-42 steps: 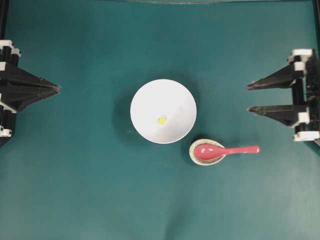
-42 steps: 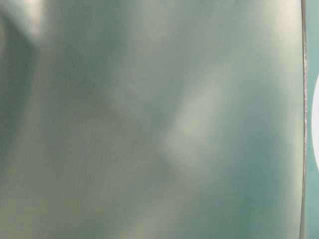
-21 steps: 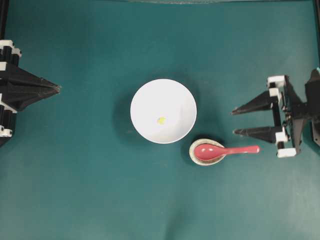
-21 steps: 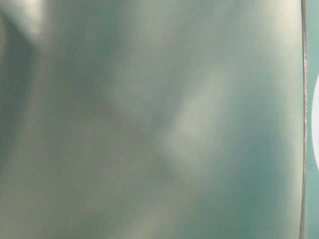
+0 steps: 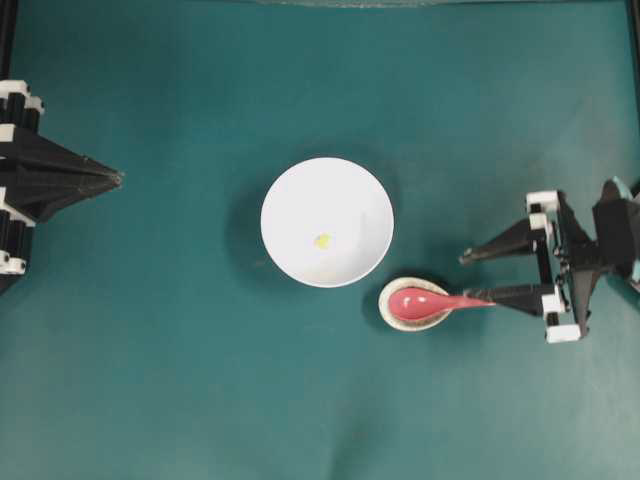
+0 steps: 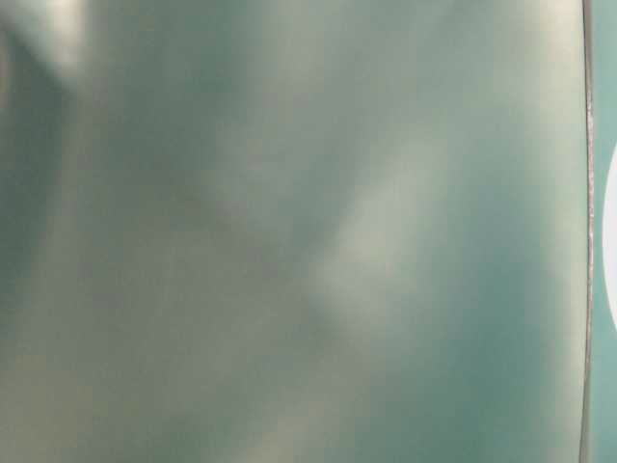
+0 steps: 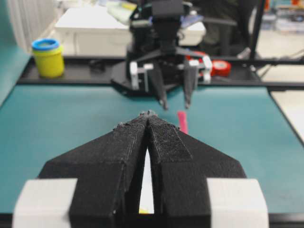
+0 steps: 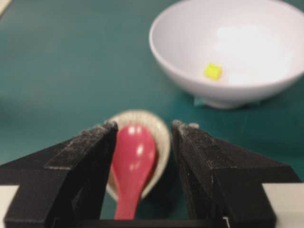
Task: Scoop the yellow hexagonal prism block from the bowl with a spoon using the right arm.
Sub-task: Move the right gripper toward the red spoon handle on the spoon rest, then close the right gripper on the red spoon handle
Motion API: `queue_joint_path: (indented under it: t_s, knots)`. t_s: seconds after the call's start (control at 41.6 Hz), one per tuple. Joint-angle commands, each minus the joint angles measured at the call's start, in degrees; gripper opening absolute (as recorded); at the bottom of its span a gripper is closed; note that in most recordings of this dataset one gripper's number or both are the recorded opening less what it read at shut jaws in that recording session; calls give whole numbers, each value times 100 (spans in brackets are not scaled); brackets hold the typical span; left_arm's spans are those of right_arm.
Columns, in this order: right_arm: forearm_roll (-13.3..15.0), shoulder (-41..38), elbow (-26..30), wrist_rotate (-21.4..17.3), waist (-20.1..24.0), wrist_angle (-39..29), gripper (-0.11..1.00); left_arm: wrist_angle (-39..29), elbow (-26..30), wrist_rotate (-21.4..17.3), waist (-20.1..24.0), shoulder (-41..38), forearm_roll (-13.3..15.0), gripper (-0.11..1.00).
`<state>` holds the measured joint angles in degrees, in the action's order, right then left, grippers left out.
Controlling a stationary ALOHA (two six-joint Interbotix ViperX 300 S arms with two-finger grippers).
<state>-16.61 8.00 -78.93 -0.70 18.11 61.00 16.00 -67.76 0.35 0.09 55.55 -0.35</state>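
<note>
My gripper is going to push the spoon, and the yellow block (image 5: pixel 322 241) will then slide toward the bowl's side, because the block lies loose, well short of the white bowl's side (image 5: pixel 273 205).
The white bowl (image 5: pixel 290 190) sits mid-table with the tiny yellow block (image 5: pixel 322 240) inside; both also show in the right wrist view, bowl (image 8: pixel 161 52) and block (image 8: pixel 213 71). The pink-red spoon (image 5: pixel 425 302) lies with its scoop in the speckled spoon rest (image 5: pixel 386 306), handle pointing right. My right gripper (image 5: pixel 478 278) is open; its lower finger overlaps the handle's end. In the right wrist view the gripper (image 8: pixel 145 126) is open, with the spoon (image 8: pixel 133 161) between the fingers and close to the left one. My left gripper (image 5: pixel 118 178) is shut and empty at the far left.
The spoon rest (image 8: pixel 164 137) lies just in front of the bowl's foot. Beyond the table's far edge in the left wrist view stand a yellow tub with a blue lid (image 7: pixel 47 58) and a red tape roll (image 7: pixel 221 68). The table-level view is a blur.
My right gripper has come in from the right edge toward the spoon, and its lower finger now covers the handle's end. The left arm, bowl, block and spoon have not moved.
</note>
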Motion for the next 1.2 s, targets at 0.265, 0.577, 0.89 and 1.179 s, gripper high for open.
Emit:
queue_joint_path:
  t_s: [0.265, 0.577, 0.89, 1.179]
  knots:
    - [-782, -1055, 88, -387, 844, 703, 55, -44, 70, 0, -9, -62, -9, 0]
    - [-1020, -1512, 220, -439, 1072, 729, 55, -79, 70, 0, 0, -62, -9, 0]
    - [-1099, -1644, 229, -439, 1107, 703, 55, -79, 70, 0, -9, -62, -9, 0]
    - [-1107, -1644, 229, -439, 1107, 642, 55, -79, 62, 0, -9, -62, -9, 0]
